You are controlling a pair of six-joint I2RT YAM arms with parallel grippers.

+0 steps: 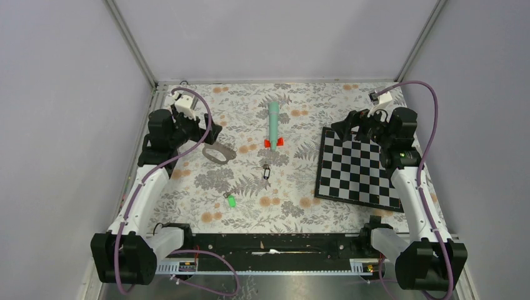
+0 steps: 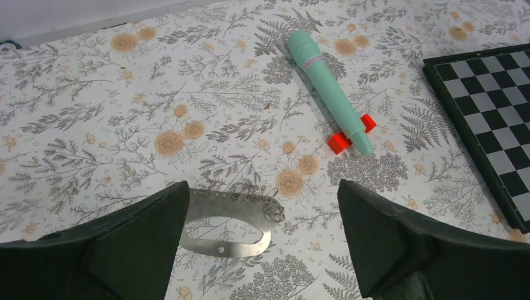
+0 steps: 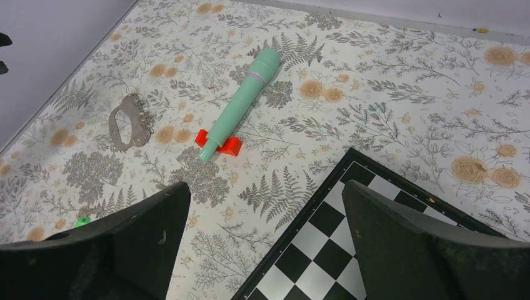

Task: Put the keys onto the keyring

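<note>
The keyring (image 1: 219, 154) lies free under my left gripper's open fingers and its wire rings are clear, so I should keep going down toward the wire rings (image 2: 249, 192) until the fingers narrow there.
The keyring (image 1: 219, 153), a flat grey oval loop, lies on the floral cloth at the left. In the left wrist view the keyring (image 2: 231, 225) carries small wire rings along its far edge and lies just below and between my left gripper's (image 2: 263, 185) open fingers, its left end hidden behind the left finger. The green-headed key (image 1: 231, 201) lies nearer the front, and the darker key (image 1: 266, 170) lies mid-table. My left gripper (image 1: 209, 131) hovers by the keyring. Over the chessboard's far corner my right gripper (image 1: 350, 128) is open and empty. In the right wrist view the right gripper (image 3: 265, 185) shows the keyring (image 3: 129, 120) far off and the green key (image 3: 81, 220) at the left finger's edge.
A teal cone-shaped stick (image 1: 274, 122) with a red base lies at the centre back; the stick (image 2: 331, 90) and the same stick (image 3: 240, 106) show in both wrist views. A black-and-white chessboard (image 1: 356, 165) covers the right side. Grey walls enclose the table.
</note>
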